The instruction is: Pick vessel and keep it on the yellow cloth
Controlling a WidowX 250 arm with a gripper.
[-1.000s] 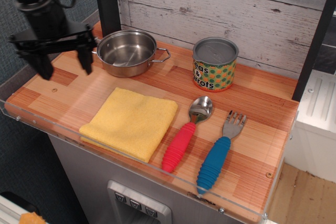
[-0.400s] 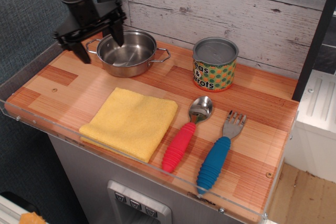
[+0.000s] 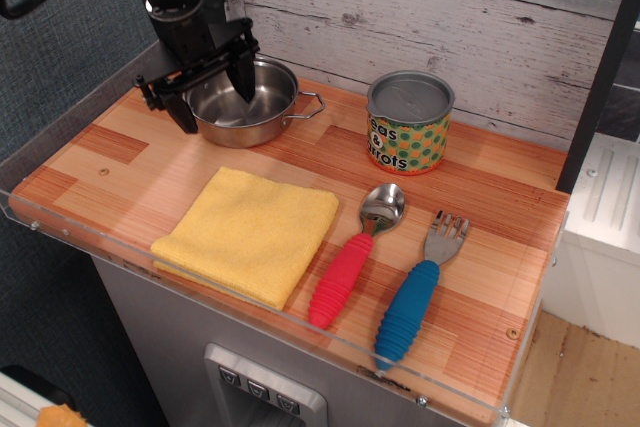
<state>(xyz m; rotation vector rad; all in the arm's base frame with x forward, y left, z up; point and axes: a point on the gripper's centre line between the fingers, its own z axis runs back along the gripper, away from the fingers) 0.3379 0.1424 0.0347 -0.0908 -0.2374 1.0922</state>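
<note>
My gripper will lift and carry the pot, and the wire loop handle (image 3: 311, 106) will keep sticking out, because it points outward from the pot's side (image 3: 287, 115).
The vessel (image 3: 258, 107) is a small shiny steel pot with wire loop handles, standing at the back left of the wooden counter. My gripper (image 3: 213, 99) is open and hangs over the pot's left side. One finger is outside the left rim and the other is over the bowl. The yellow cloth (image 3: 250, 232) lies folded and flat in front of the pot, near the counter's front edge, with nothing on it.
A lidded green-and-orange dotted can (image 3: 408, 123) stands at the back middle. A red-handled spoon (image 3: 352, 256) and a blue-handled fork (image 3: 417, 292) lie to the right of the cloth. A clear rim (image 3: 300, 322) runs along the counter's front edge.
My gripper has moved right and toward the back, from just left of the pot to over the pot's left rim. The pot and cloth have not moved.
</note>
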